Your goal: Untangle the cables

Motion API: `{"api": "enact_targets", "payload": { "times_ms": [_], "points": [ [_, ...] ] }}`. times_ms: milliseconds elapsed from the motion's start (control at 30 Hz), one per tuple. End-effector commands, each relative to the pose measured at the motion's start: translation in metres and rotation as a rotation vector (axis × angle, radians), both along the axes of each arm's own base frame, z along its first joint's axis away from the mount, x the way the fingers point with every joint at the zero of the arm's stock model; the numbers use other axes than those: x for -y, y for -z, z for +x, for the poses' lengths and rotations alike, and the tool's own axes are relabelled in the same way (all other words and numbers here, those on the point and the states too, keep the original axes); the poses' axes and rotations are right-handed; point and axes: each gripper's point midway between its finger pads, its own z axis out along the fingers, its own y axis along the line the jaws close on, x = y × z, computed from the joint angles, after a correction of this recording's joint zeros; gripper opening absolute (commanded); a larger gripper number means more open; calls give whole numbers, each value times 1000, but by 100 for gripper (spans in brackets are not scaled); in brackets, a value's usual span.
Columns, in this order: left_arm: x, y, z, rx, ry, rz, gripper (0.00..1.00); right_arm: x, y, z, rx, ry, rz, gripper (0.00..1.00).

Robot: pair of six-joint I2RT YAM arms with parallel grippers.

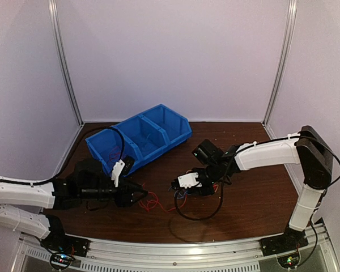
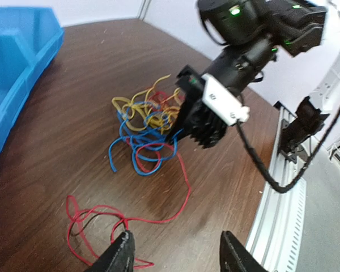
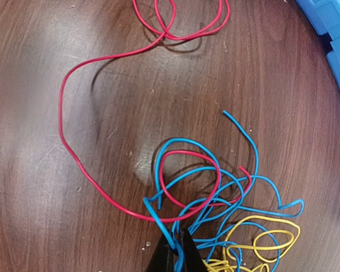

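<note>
My gripper will pull, and the long red cable (image 2: 188,187) should come free of the tangle, because only a small red loop (image 2: 148,160) still lies among the blue strands of cable.
The cables lie on the brown table between my two grippers. A tangle of blue (image 3: 204,170), yellow (image 3: 260,238) and red wire sits under my right gripper (image 3: 176,255), which is shut on a blue strand at the tangle's edge. The left wrist view shows the same tangle (image 2: 144,122) with the right gripper (image 2: 175,135) on its right side. One long red cable (image 2: 158,218) runs from the tangle to a loose red loop beside my left fingers (image 2: 122,255). My left gripper (image 2: 175,255) is open and low over the table, with nothing between the jaws. The top view shows the left gripper (image 1: 143,195) and the right gripper (image 1: 174,186).
A blue three-compartment bin (image 1: 181,135) stands diagonally behind the cables and shows at the left of the left wrist view (image 2: 17,68). A thick black arm cable (image 1: 198,215) loops above the table under the right arm. The metal front rail (image 2: 283,226) runs close by.
</note>
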Motion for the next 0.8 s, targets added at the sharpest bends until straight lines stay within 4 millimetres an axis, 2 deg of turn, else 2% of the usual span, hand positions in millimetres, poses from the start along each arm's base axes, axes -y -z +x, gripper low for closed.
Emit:
{"api": "enact_targets", "payload": {
  "times_ms": [0, 167, 300, 367, 567, 633, 767],
  "points": [
    [7, -29, -10, 190, 73, -224, 54, -10, -13, -1, -16, 6, 57, 3],
    [37, 14, -8, 182, 144, -91, 54, -10, -17, -2, -82, 30, 101, 1],
    [58, 31, -12, 224, 190, -53, 54, -8, -20, -2, -128, 42, 128, 1],
    [66, 45, -9, 243, 188, -4, 54, -8, -20, -1, -143, 49, 137, 1],
    [86, 62, 0, 301, 193, 62, 53, -5, -23, 2, -162, 64, 149, 1],
    [90, 66, 6, 324, 170, 93, 49, -4, -24, 3, -163, 67, 150, 1],
    [96, 74, 9, 351, 184, 136, 33, -4, -24, 3, -169, 71, 155, 2]
  ]
}}
